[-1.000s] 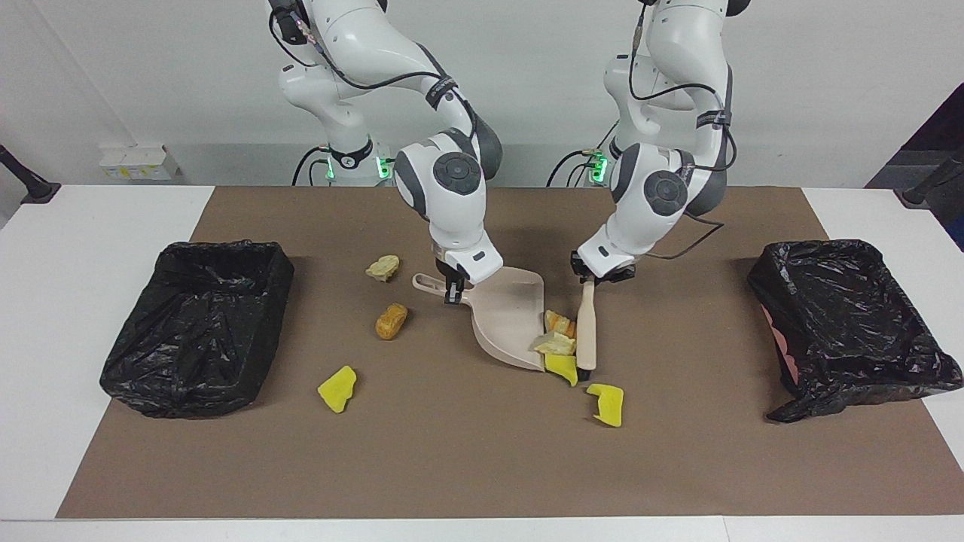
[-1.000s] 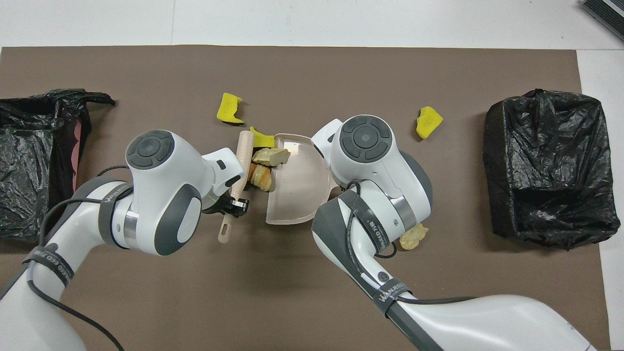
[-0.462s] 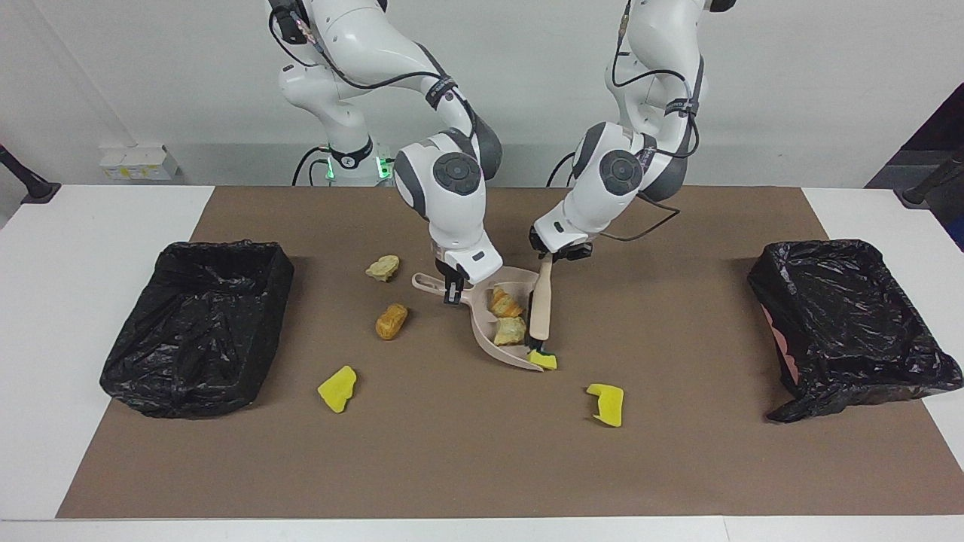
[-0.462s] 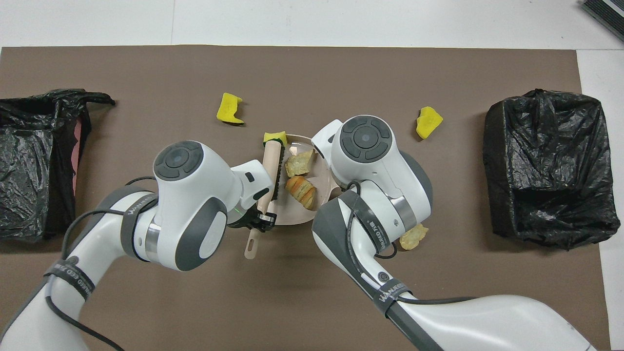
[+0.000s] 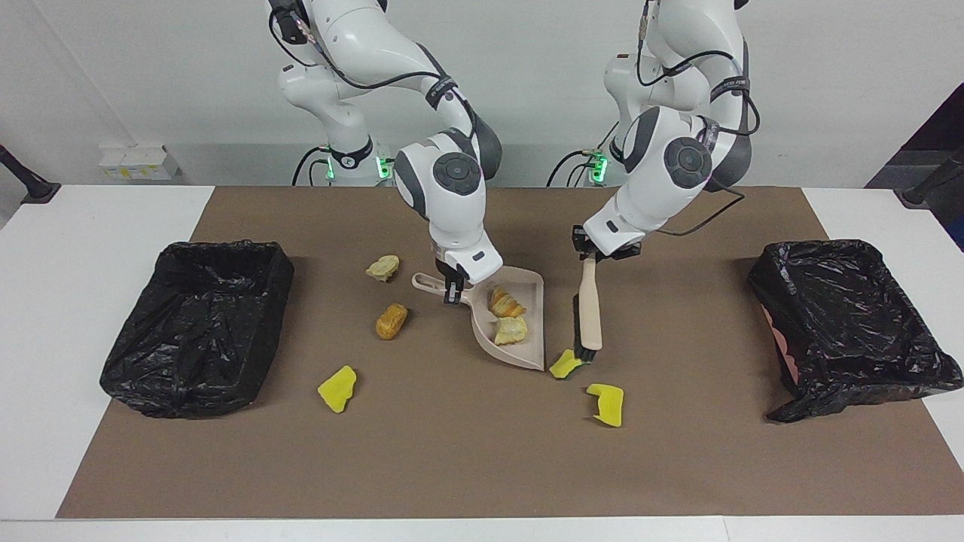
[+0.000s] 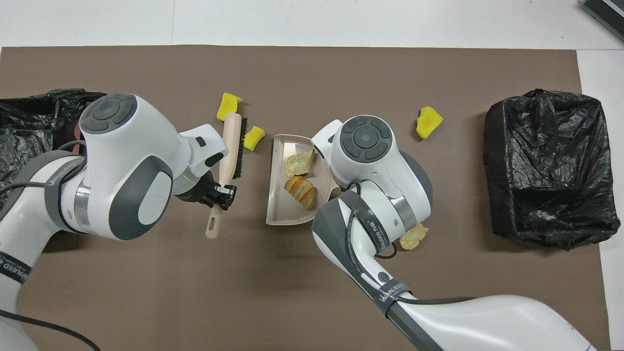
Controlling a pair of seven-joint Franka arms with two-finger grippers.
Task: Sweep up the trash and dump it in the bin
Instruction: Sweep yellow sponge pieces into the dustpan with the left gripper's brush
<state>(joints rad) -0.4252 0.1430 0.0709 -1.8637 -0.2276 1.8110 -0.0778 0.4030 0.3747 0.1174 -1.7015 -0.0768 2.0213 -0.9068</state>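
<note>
I need to bring the brush behind a yellow chunk with my left gripper, because that chunk lies past the brush's tip. I should then sweep it toward the dustpan's open edge.
My right gripper is shut on the handle of the beige dustpan, which rests on the mat. Two bread-like lumps lie in the pan. My left gripper is shut on the beige brush, held beside the pan's open edge. A yellow sponge chunk lies on the mat at the brush's tip, just off the pan's lip. Loose trash: yellow chunks, an orange-brown lump, a pale lump.
Two bins lined with black bags stand on the mat, one at the right arm's end and one at the left arm's end. The brown mat ends on white table on all sides but the one by the arms' bases.
The left gripper swept the brush into the pan, leaving two bread lumps inside, then drew it back out toward the left arm's end. One yellow chunk ended up off the pan's lip.
</note>
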